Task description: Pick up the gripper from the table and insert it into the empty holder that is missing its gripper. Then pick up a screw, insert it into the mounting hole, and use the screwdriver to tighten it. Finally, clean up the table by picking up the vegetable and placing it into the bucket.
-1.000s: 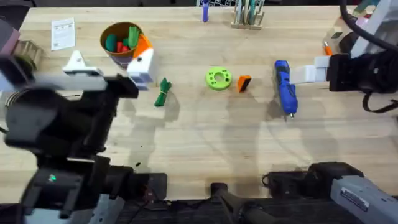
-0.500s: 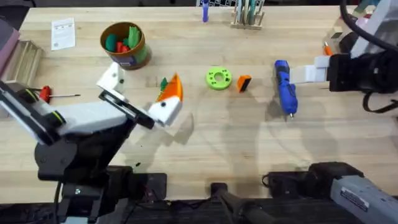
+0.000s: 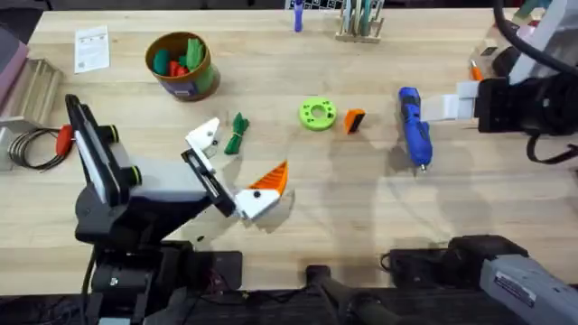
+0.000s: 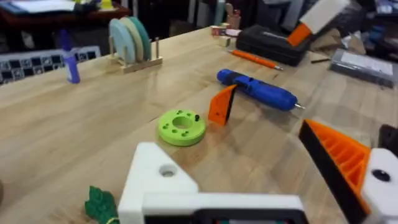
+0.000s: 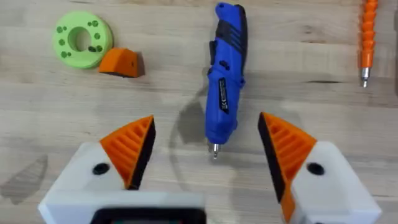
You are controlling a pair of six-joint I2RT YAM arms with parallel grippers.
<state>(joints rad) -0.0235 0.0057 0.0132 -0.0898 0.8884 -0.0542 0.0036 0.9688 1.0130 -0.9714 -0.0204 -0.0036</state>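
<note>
The empty white holder [image 3: 204, 135] has an open notch. So I expect the small orange gripper [image 3: 354, 120] to stay seated when I push it in, even before screwing.
The small orange finger pad [image 3: 354, 120] [image 4: 222, 106] [image 5: 121, 63] lies on the table beside a lime-green disc [image 3: 317, 114] [image 5: 83, 38]. My left gripper [image 3: 246, 149] [image 4: 227, 140] is open and holds nothing. One of its fingers is a bare white holder [image 3: 203, 135] [image 4: 158, 180]; the other carries an orange pad. The dark green vegetable [image 3: 237, 134] [image 4: 99, 204] lies right beside the bare holder. My right gripper [image 3: 433, 108] [image 5: 207, 118] hovers open over the blue screwdriver [image 3: 414, 126] [image 5: 225, 74] [image 4: 255, 89]. The tan bucket [image 3: 182, 65] stands at the back left.
A red-handled screwdriver [image 3: 63, 138] and a black cable coil [image 3: 32, 149] lie at the left edge. An orange flexible bit shaft [image 3: 473, 69] [image 5: 368, 37] lies at the far right. A rack of discs [image 3: 361, 23], a blue marker [image 3: 297, 18] and a paper card [image 3: 91, 48] line the back.
My left gripper has swung from beside the bucket toward the table's front and right, past the vegetable, and still stands open. The right arm has not moved.
</note>
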